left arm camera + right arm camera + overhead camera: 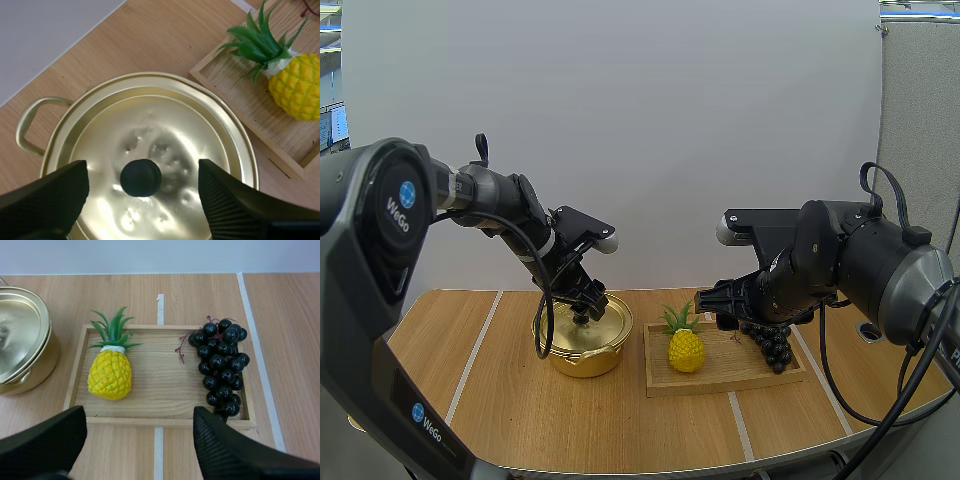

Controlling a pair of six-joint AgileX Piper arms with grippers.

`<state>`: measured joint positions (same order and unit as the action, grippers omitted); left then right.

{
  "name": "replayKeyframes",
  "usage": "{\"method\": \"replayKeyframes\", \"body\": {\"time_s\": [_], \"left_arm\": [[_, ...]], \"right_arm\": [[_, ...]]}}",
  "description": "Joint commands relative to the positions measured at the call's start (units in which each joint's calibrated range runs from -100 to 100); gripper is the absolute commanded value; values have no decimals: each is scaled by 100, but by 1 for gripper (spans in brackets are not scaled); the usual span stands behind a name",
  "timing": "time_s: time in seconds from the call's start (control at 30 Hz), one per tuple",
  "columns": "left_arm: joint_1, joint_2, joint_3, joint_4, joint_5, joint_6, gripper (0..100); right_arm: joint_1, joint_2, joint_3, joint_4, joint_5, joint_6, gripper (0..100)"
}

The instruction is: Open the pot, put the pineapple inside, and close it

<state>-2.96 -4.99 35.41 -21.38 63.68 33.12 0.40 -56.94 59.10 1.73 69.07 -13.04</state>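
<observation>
My gripper will free the lid and leave the pot standing when it lifts the lid's knob, since the pot's handle (25, 124) is outside the lid's unbroken rim (602, 332).
A gold pot (588, 342) stands on the table with its lid (150, 150) on; the lid has a black knob (140, 177). My left gripper (588, 303) hangs open just above the lid, its fingers (50, 197) on either side of the knob without touching it. A yellow pineapple (685, 345) with green leaves lies at the left end of a wooden tray (720, 378). My right gripper (720, 305) hovers open high above the tray, between the pineapple (110, 371) and the grapes (222, 365).
A bunch of black grapes (775, 345) lies at the tray's right end. The pot (22, 340) stands close to the tray's (150, 412) left side. White tape lines run across the wooden table (520, 410). A white wall stands behind.
</observation>
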Motion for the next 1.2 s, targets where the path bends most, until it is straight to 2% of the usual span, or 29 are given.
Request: {"method": "replayKeyframes", "body": {"time_s": [0.0, 0.27, 0.37, 0.47, 0.5, 0.87, 1.17], "left_arm": [[-23, 251, -121, 61, -110, -15, 100], [-23, 369, -121, 61, -110, -39, 100], [-23, 369, -121, 61, -51, -91, 56], [-23, 369, -121, 63, 55, -91, 8], [-23, 369, -121, 75, 96, -91, 0], [-23, -407, -303, 75, 597, -247, 0], [-23, -1752, -1370, 109, 1243, -578, 0]], "right_arm": [[-15, -21, -57, 21, -43, 0, 100], [-15, -21, -57, 21, -43, 0, 100], [-15, -21, -57, 21, -43, 0, 100], [-15, -21, -57, 21, -43, 0, 100], [-15, -21, -57, 21, -43, 0, 100], [-15, -21, -57, 21, -43, 0, 100], [-15, -21, -57, 21, -43, 0, 100]]}}
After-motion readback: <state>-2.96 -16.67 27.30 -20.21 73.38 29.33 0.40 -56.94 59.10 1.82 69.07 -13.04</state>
